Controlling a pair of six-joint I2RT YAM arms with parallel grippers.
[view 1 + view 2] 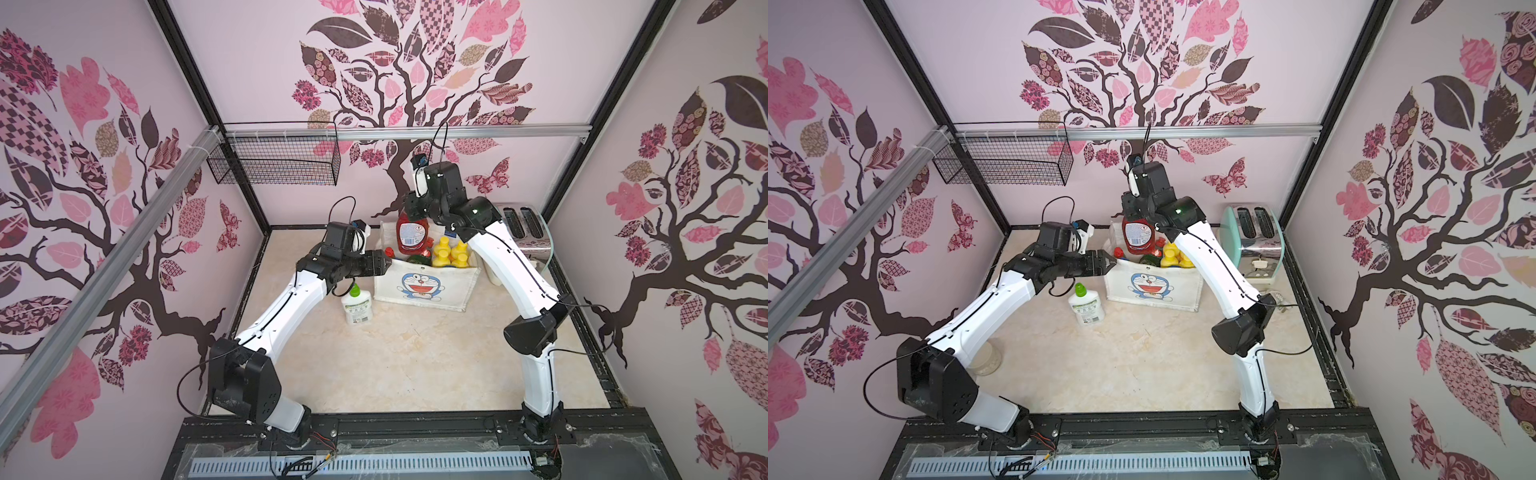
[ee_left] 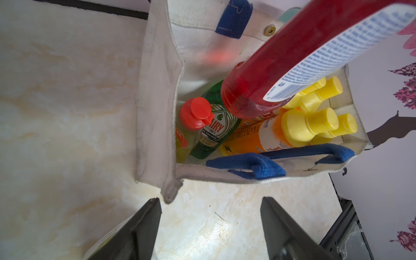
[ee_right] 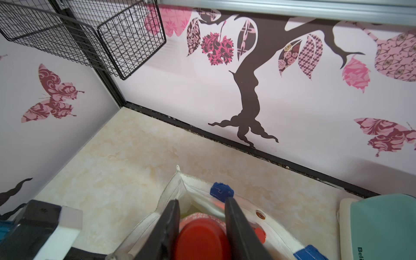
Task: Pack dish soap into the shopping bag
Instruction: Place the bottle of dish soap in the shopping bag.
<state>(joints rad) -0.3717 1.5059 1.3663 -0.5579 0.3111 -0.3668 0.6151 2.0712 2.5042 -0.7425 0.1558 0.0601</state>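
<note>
The base of the red bottle sticks out over the dark green bottle (image 2: 215, 130), so my right gripper should first move the red bottle toward the yellow-green bottle (image 2: 187, 138) and then lower it.
The white shopping bag (image 1: 424, 286) (image 1: 1152, 284) with the blue cat face stands open at the back of the table. Inside it are orange bottles with yellow caps (image 1: 451, 251) (image 2: 310, 121), a dark green bottle (image 2: 216, 126) and a yellow-green bottle with a red cap (image 2: 195, 113). My right gripper (image 3: 202, 200) is shut on the red cap (image 3: 202, 238) of a red dish soap bottle (image 1: 412, 232) (image 2: 281, 67), which hangs upright with its base in the bag's mouth. My left gripper (image 1: 384, 266) (image 2: 211, 200) is open and holds nothing, level with the bag's left corner. A white bottle with a green cap (image 1: 356, 307) (image 1: 1086, 305) stands on the table below it.
A mint-green toaster (image 1: 1252, 239) (image 3: 382, 225) stands right of the bag at the back wall. A black wire basket (image 1: 274, 160) hangs on the back wall, up and to the left. A translucent tub (image 1: 986, 359) sits by the left wall under my left arm.
</note>
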